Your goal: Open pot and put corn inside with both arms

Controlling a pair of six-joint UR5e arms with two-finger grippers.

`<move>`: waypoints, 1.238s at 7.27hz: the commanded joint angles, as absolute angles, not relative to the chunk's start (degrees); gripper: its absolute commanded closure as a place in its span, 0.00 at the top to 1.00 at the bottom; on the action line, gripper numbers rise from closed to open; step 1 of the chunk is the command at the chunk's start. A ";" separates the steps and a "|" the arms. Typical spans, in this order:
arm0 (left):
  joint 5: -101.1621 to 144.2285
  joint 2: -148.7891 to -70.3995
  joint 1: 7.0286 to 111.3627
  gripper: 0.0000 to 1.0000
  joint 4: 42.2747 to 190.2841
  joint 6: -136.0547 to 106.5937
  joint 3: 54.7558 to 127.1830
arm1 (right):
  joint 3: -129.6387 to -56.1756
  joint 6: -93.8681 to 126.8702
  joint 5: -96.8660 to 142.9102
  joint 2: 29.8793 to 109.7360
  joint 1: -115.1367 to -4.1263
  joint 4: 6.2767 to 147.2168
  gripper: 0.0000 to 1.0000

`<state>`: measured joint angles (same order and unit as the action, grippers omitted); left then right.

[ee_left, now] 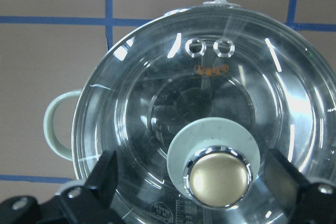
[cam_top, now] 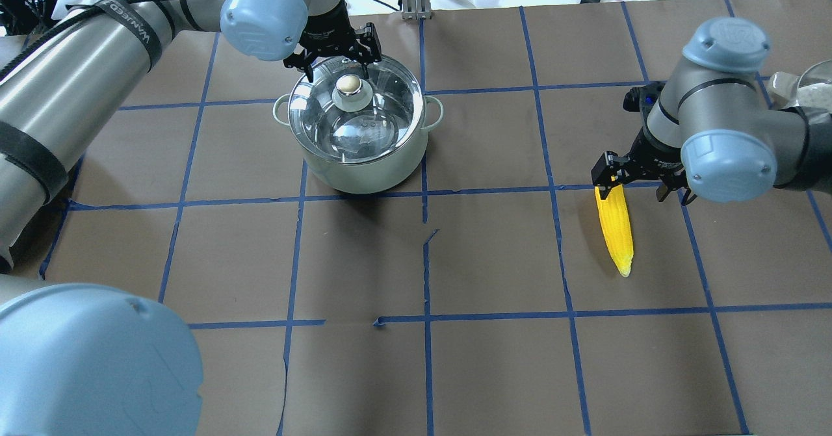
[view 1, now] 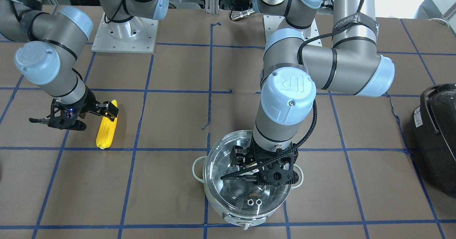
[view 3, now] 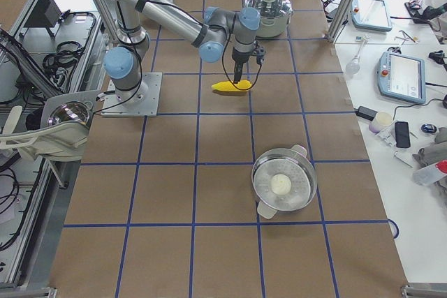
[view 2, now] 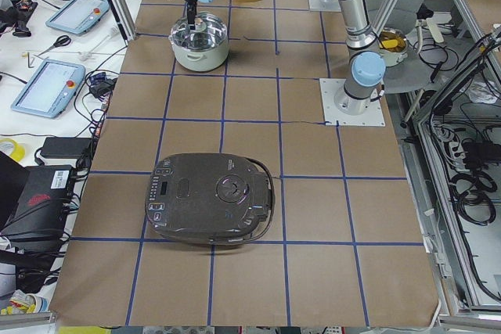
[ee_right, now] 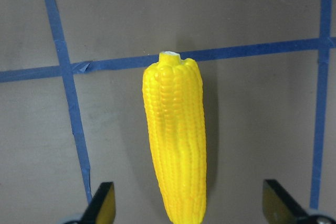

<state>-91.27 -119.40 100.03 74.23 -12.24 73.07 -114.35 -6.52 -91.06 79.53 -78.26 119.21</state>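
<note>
I can see shiny steel and measuring marks [ee_left: 184, 211] through the clear glass lid, so I expect the pot [view 1: 216, 201] to be empty inside when I lift the lid.
The pot [cam_top: 364, 163] is pale mint with a clear glass lid [cam_top: 383, 114] and a brass knob [cam_top: 349, 85]. My left gripper [cam_top: 337, 59] hangs over the lid, open. In the left wrist view its fingers [ee_left: 107, 177] stand on either side of the knob [ee_left: 219, 179] without touching it. The yellow corn [cam_top: 616, 228] lies flat on the brown table. My right gripper [cam_top: 640, 182] is open above its thick end. In the right wrist view the corn [ee_right: 176, 150] lies between the spread fingertips [ee_right: 105, 203], a little left of the middle.
A big black glossy appliance [view 1: 436, 139] sits at the table end on my left side. A second steel pot with a white-knobbed lid [view 3: 283, 186] stands toward the end on my right side. Blue tape lines [cam_top: 426, 260] grid the table.
</note>
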 commanded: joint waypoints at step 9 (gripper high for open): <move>-88.59 -116.38 99.93 0.00 74.79 -12.75 71.38 | -116.91 -6.16 -87.28 74.00 -78.31 128.14 0.00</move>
